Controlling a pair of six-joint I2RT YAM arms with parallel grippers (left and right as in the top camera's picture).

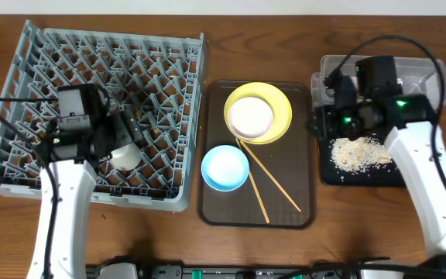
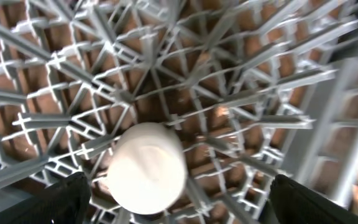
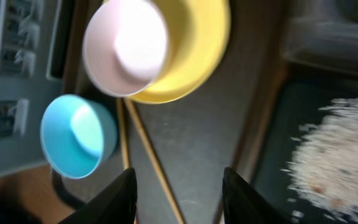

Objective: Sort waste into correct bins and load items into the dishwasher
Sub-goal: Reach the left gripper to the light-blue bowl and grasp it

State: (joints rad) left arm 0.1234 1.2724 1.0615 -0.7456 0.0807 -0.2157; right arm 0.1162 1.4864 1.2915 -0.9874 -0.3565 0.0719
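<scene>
I should keep moving my left gripper to the light blue bowl's rim [image 1: 244, 180] and close, as that rim is free and the white cup [image 1: 126, 157] is in the rack.
The grey dish rack [image 1: 161, 62] fills the left of the table. The small white cup [image 1: 125, 156] lies in it, also seen in the left wrist view [image 2: 146, 168]. My left gripper [image 1: 117, 143] [image 2: 179, 208] is open just above the cup, not holding it. On the brown tray, the white bowl [image 1: 251, 116] sits on the yellow plate [image 1: 281, 105], with the light blue bowl [image 1: 224, 167] and two chopsticks [image 1: 273, 182] beside them. My right gripper [image 1: 318, 124] [image 3: 179, 199] is open and empty over the tray's right edge, above a chopstick [image 3: 157, 168]. Rice scraps [image 1: 356, 152] lie in the black tray [image 1: 327, 174].
The brown serving tray [image 1: 304, 217] lies between the rack and the bins. The clear tub [image 1: 432, 74] stands behind the black tray, largely covered by my right arm; wrapper and napkin do not show. Cables arch over both arms.
</scene>
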